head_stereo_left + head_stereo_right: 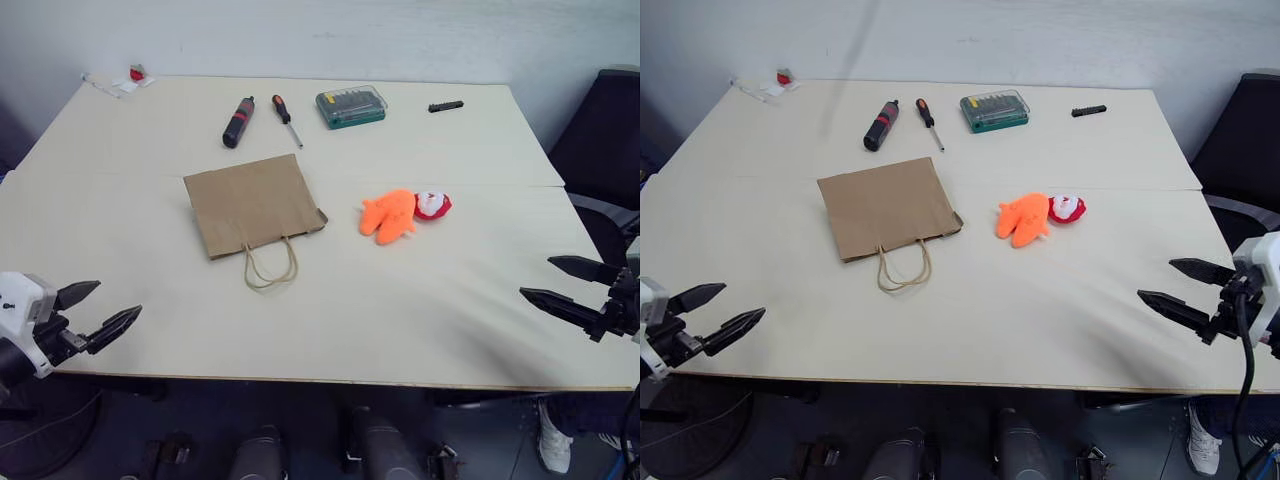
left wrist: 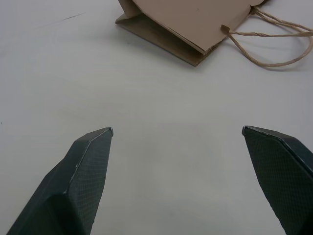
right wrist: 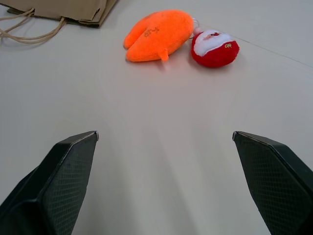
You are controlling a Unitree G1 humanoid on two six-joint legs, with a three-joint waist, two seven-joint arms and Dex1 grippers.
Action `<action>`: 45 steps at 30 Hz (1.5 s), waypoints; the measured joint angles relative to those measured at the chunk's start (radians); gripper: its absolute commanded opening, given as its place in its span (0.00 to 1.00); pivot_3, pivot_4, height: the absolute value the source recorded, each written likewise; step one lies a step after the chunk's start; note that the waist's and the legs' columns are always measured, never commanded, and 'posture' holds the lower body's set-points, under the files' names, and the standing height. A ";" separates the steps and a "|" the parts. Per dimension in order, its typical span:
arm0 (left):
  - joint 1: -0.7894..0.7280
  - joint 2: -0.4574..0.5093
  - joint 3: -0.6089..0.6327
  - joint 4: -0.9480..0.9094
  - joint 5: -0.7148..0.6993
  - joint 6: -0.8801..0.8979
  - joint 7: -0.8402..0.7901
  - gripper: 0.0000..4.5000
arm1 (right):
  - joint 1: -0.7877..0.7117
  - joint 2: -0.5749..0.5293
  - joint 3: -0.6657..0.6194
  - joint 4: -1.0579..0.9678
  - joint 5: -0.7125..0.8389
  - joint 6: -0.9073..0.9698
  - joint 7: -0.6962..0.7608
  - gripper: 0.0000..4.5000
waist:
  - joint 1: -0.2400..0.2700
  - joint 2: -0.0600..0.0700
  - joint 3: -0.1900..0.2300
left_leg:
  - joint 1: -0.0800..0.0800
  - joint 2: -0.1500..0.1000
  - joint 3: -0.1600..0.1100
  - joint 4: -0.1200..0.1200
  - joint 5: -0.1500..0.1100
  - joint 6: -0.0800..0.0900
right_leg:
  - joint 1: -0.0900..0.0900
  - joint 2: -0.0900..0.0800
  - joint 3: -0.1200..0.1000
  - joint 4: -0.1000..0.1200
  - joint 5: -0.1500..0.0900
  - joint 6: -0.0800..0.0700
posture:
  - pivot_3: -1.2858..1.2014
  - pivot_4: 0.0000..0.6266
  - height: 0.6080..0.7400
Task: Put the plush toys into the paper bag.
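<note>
The paper bag's side fold (image 2: 164, 41) is already gaping between its panels. The paper bag's opening (image 1: 268, 242) will open wider when I lift the bag's upper handle cord.
The brown paper bag (image 1: 252, 203) lies flat on the table's middle, its cord handles (image 1: 270, 264) toward me. Just right of it lie the plush toys: an orange one (image 1: 389, 214) and, touching it on the right, a small round red and white one (image 1: 433, 205). My left gripper (image 1: 108, 311) hovers open at the table's near left edge, well short of the bag. My right gripper (image 1: 545, 280) stands open at the near right edge, with the toys (image 3: 159, 33) ahead of it. Nothing is held.
Along the far side of the beige table (image 1: 400, 320) lie a black and red tool (image 1: 238, 122), a screwdriver (image 1: 287, 120), a green bit case (image 1: 351, 106) and a small black item (image 1: 445, 106). A dark chair (image 1: 605, 150) stands at the right.
</note>
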 measured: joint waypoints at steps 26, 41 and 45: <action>-0.101 0.119 -0.153 -0.003 0.019 -0.017 -0.120 0.99 | 0.036 0.001 -0.055 -0.161 0.066 0.084 -0.054 1.00 | 0.001 0.000 0.000 | 0.000 0.000 -0.001 0.000 0.001 -0.001 | 0.001 0.000 -0.001 0.000 0.000 0.000 | 0.52 0.24 1.00; -0.757 0.045 -0.785 0.356 0.404 -0.488 -0.241 0.99 | -0.197 0.161 0.437 -0.549 0.206 0.173 -0.280 1.00 | 0.003 0.000 0.000 | -0.004 -0.003 -0.002 0.003 0.003 -0.004 | -0.002 0.000 -0.003 0.001 0.000 0.001 | 0.52 0.24 1.00; -0.876 -0.009 -0.850 0.530 0.465 -0.604 -0.255 0.99 | -0.227 0.188 0.496 -0.543 0.146 0.141 -0.306 1.00 | 0.004 0.000 0.000 | -0.005 -0.003 -0.002 0.005 0.004 -0.003 | -0.002 -0.001 -0.003 0.002 0.000 0.001 | 0.52 0.24 1.00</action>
